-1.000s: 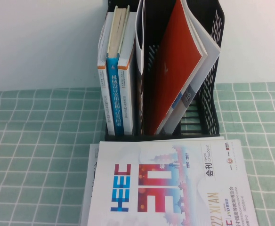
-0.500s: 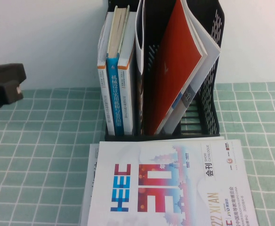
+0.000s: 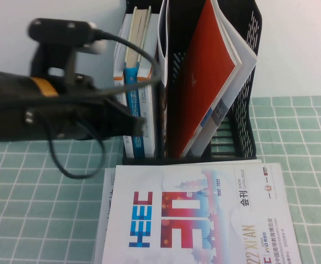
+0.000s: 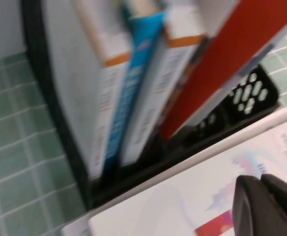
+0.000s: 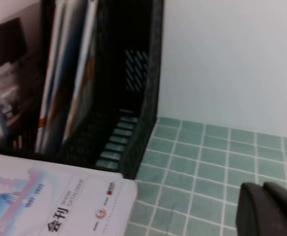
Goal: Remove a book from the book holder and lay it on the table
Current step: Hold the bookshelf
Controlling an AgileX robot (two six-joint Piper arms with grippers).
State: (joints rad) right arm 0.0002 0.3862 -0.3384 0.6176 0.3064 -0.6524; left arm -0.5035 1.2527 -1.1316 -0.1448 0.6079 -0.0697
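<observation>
I should hold the red-covered book aside (image 3: 206, 63) with my left gripper before my right gripper takes the white book, because the red-covered book leans (image 3: 234, 69) close against the white book.
The black book holder (image 3: 248, 82) stands at the back of the table (image 3: 39, 192). The book (image 3: 161, 49) stands edge-on in its middle slot, its white cover curling at the top and its front hidden. A red-covered book (image 3: 204, 82) leans beside it. My left gripper (image 3: 140, 125) is shut and empty. It hovers in front of the upright books (image 3: 145, 82) in the left slot and above the flat magazine. The left wrist view shows that gripper (image 4: 260, 183) over the magazine (image 4: 183, 196). My right gripper (image 5: 263, 189) is shut and empty over bare cloth, right of the holder (image 5: 143, 98).
A white magazine (image 3: 193, 214) with blue "HEEC" and red "30" lies flat in front of the holder, on top of another sheet. My left arm and its cable (image 3: 67, 165) cover the table's left middle. A white wall (image 3: 298, 44) rises behind.
My left arm has swept in from the left edge and risen, and now reaches across to the holder's left slot. Books and magazine have not moved.
</observation>
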